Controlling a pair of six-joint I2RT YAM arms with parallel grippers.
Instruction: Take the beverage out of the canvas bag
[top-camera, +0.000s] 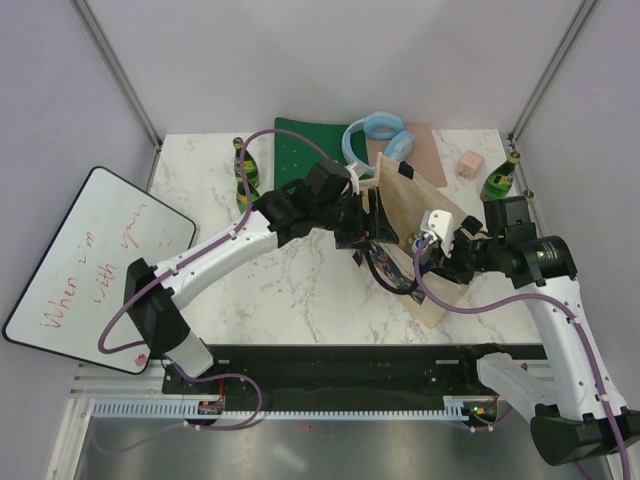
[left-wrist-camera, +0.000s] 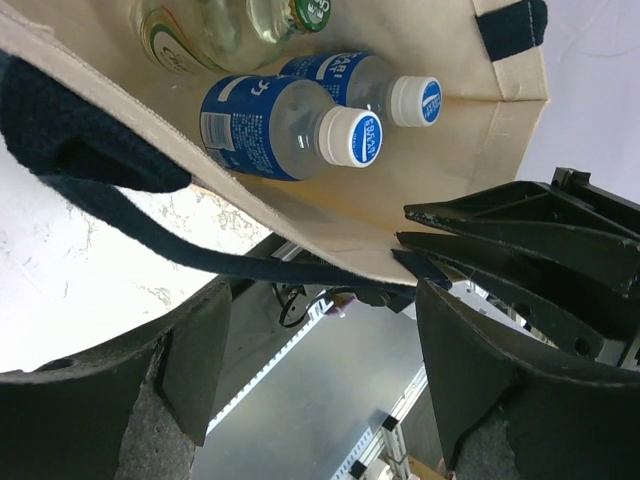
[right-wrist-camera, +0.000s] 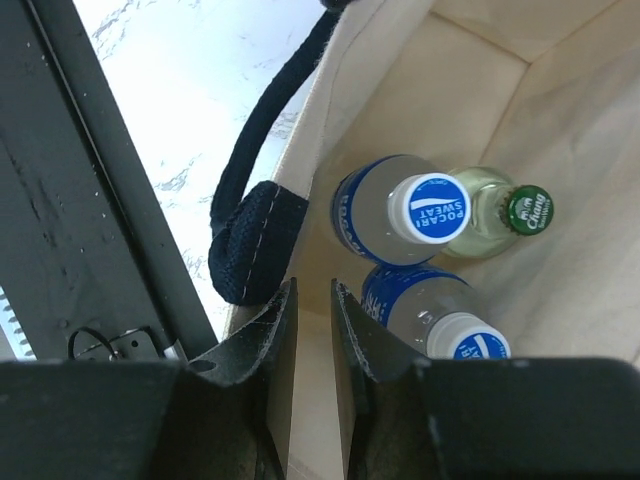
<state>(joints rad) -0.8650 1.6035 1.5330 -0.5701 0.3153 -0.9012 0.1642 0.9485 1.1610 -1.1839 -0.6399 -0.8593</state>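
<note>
The canvas bag's side (left-wrist-camera: 285, 226) is between the robot's left gripper and the bottles, so next the right gripper goes in from above and grabs the green-capped glass bottle (right-wrist-camera: 500, 212).
The beige canvas bag (top-camera: 420, 205) stands open in the middle of the table. Inside it, the right wrist view shows two blue-labelled Pocari Sweat bottles (right-wrist-camera: 400, 210) (right-wrist-camera: 430, 310) with white caps and a green-capped glass bottle (right-wrist-camera: 510, 215). All three also show in the left wrist view: the Pocari bottles (left-wrist-camera: 270, 125) (left-wrist-camera: 360, 85) and the glass bottle (left-wrist-camera: 220, 30). My right gripper (right-wrist-camera: 312, 295) is shut on the bag's canvas rim (right-wrist-camera: 310, 380) beside a dark strap handle (right-wrist-camera: 255, 240). My left gripper (left-wrist-camera: 322, 300) is open and empty at the bag's rim, by the strap.
Green bottles stand at the back left (top-camera: 245, 170) and the back right (top-camera: 500, 180). A green mat (top-camera: 310, 145), blue headphones (top-camera: 378, 135), a tan mat (top-camera: 425, 150) and a pink cube (top-camera: 469, 165) lie behind the bag. A whiteboard (top-camera: 95, 265) leans at the left.
</note>
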